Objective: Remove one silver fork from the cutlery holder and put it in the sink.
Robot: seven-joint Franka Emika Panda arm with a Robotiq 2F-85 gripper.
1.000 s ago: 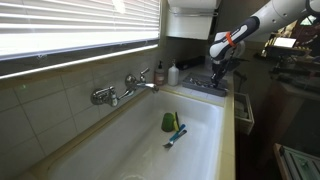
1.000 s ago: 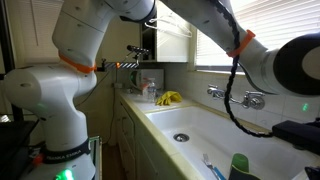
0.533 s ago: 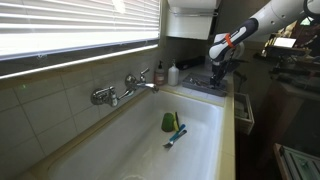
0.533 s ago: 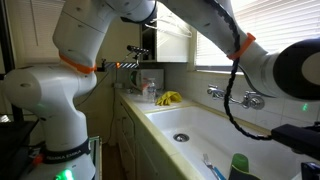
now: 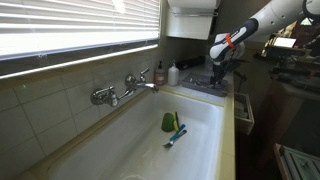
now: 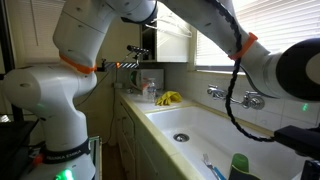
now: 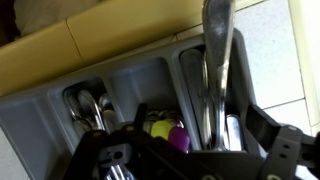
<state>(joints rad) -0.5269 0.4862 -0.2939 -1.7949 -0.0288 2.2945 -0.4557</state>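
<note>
My gripper needs to turn, because its open fingers reach across both the purple item (image 7: 179, 138) and the tall silver handle. It should then close around that handle (image 7: 217, 62) alone.
The wrist view looks down into the dark-grey cutlery holder (image 7: 150, 75) and its compartments. Silver cutlery handles (image 7: 216, 70) stand in the right compartment. More silver pieces (image 7: 90, 108) lie in the left one. Which of them is a fork I cannot tell. My gripper (image 7: 190, 150) is right above the holder, jaws wide apart on either side of the right-hand handles and touching none of them. In an exterior view the gripper (image 5: 220, 72) hangs over the holder (image 5: 205, 86) at the far end of the white sink (image 5: 200, 112).
A yellow and a purple item (image 7: 165, 130) sit in the holder's middle slot. A green cup (image 5: 169, 122) and a blue-handled piece of cutlery (image 5: 176, 134) lie in the basin. The chrome tap (image 5: 125, 90) and bottles (image 5: 160, 74) line the wall side. A pair of yellow rubber gloves lies beside the sink (image 6: 200, 122).
</note>
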